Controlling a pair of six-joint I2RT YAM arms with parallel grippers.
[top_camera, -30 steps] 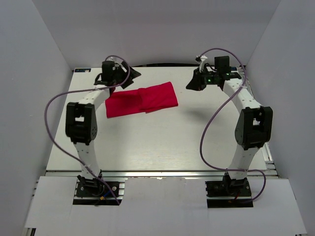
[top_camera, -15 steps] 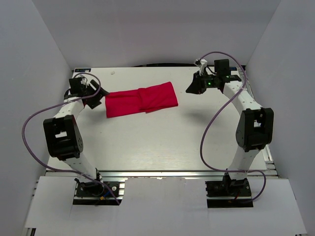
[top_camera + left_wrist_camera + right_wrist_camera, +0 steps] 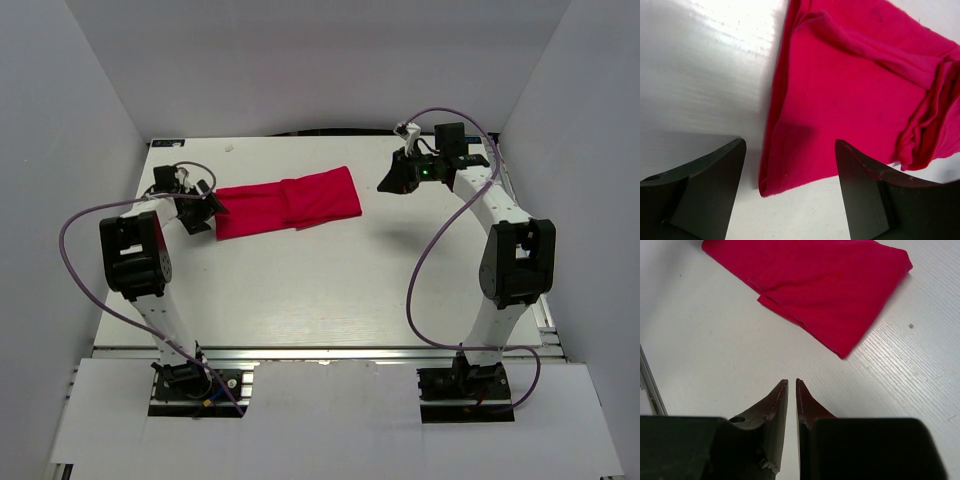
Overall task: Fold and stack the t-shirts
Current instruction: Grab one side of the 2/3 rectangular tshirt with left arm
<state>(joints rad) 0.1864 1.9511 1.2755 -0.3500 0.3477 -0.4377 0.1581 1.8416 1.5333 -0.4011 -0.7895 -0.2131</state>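
Observation:
My left gripper should keep moving its open fingers, which straddle the red t-shirt's end edge (image 3: 768,159), along that edge until they reach its middle (image 3: 779,97), and then close them.
The red t-shirt (image 3: 288,203) lies folded into a long band at the back middle of the table. My left gripper (image 3: 208,210) is open and empty at the band's left end, low over the table. In the left wrist view the shirt's near left corner (image 3: 771,185) lies between my spread fingers (image 3: 715,170). My right gripper (image 3: 388,180) is shut and empty, a short way right of the shirt's right end. In the right wrist view the shirt (image 3: 825,287) lies ahead of my closed fingertips (image 3: 782,390). No label shows.
The white table (image 3: 320,290) is walled in by white panels on three sides. Purple cables (image 3: 425,260) loop off both arms. A metal rail (image 3: 320,350) runs along the near edge.
My left arm swung from behind the shirt's left end out to the far left, then came back in to the shirt's left edge. The right gripper barely moved. The shirt has not moved.

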